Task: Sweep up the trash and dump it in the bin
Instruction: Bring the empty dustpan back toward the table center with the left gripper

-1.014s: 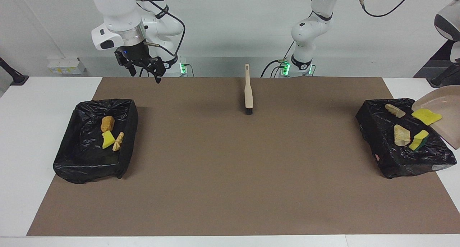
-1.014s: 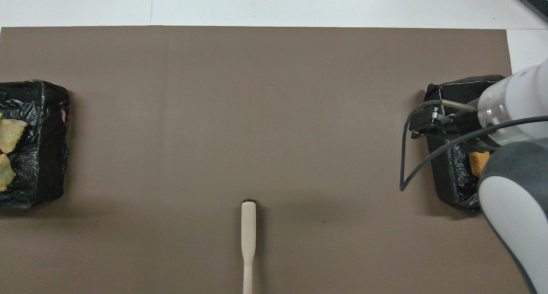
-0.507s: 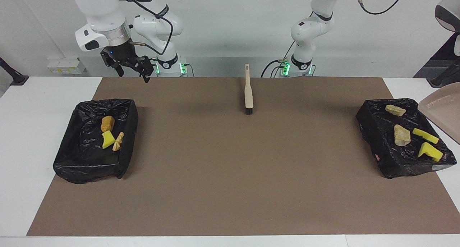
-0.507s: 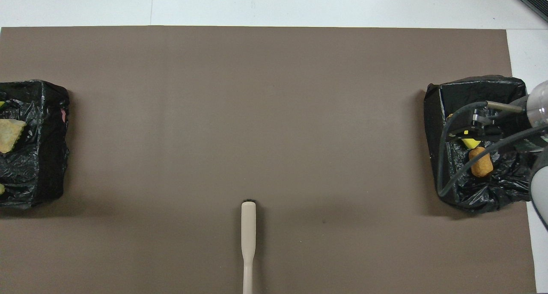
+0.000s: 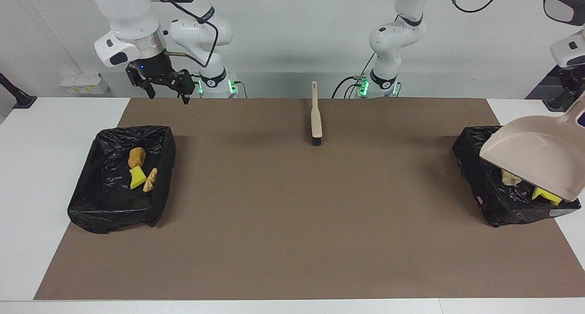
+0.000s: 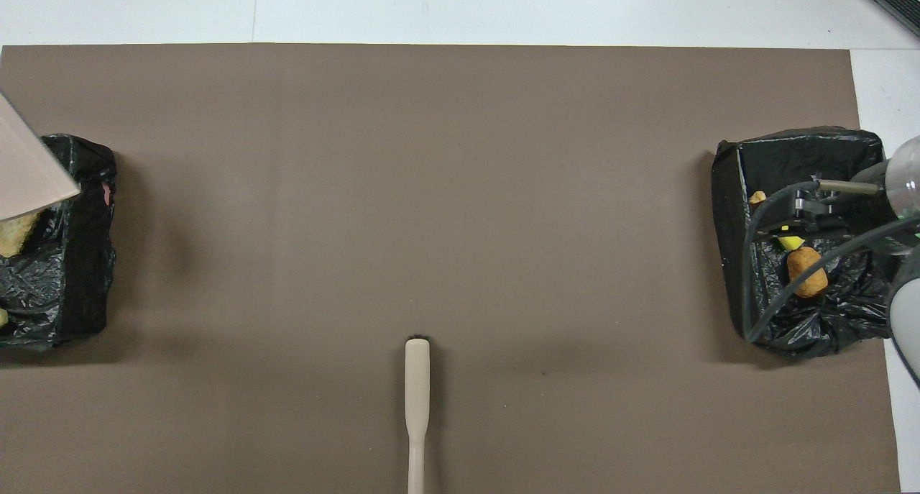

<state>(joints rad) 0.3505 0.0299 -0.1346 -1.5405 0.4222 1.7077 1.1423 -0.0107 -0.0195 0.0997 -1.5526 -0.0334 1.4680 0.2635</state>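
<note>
My left gripper should go on, as the beige dustpan [image 5: 536, 155] is empty and the mat [image 5: 316, 188] beyond the brush's bristles is clear, before it lets go of the dustpan there once it lies flat.
The beige dustpan [image 5: 534, 161] hangs tilted, mouth down, over the black-lined bin [image 5: 475, 167] at the left arm's end of the table. My left gripper [image 5: 581, 117] holds its handle at the edge of the facing view. Under the pan I see a beige lump [image 5: 509, 179] and a yellow sponge chunk [image 5: 546, 195] in that bin; the other trash there is hidden. The other bin [image 5: 119, 204], at the right arm's end, holds a bread roll [image 5: 136, 157], a yellow sponge chunk [image 5: 136, 177] and a beige lump [image 5: 150, 180]. My right gripper [image 5: 167, 96] is open and empty, up in the air over the mat's edge.
A beige hand brush [image 5: 316, 117] lies on the brown mat [image 5: 292, 213] near the robots' edge, midway between the arms, bristles pointing away from them. It also shows in the overhead view [image 6: 417, 393]. Both bins stand at the mat's ends.
A yellow sponge chunk slid from the dustpan into the bin. The left arm then swung the pan back over that bin. The right gripper moved toward its end of the table and stopped.
</note>
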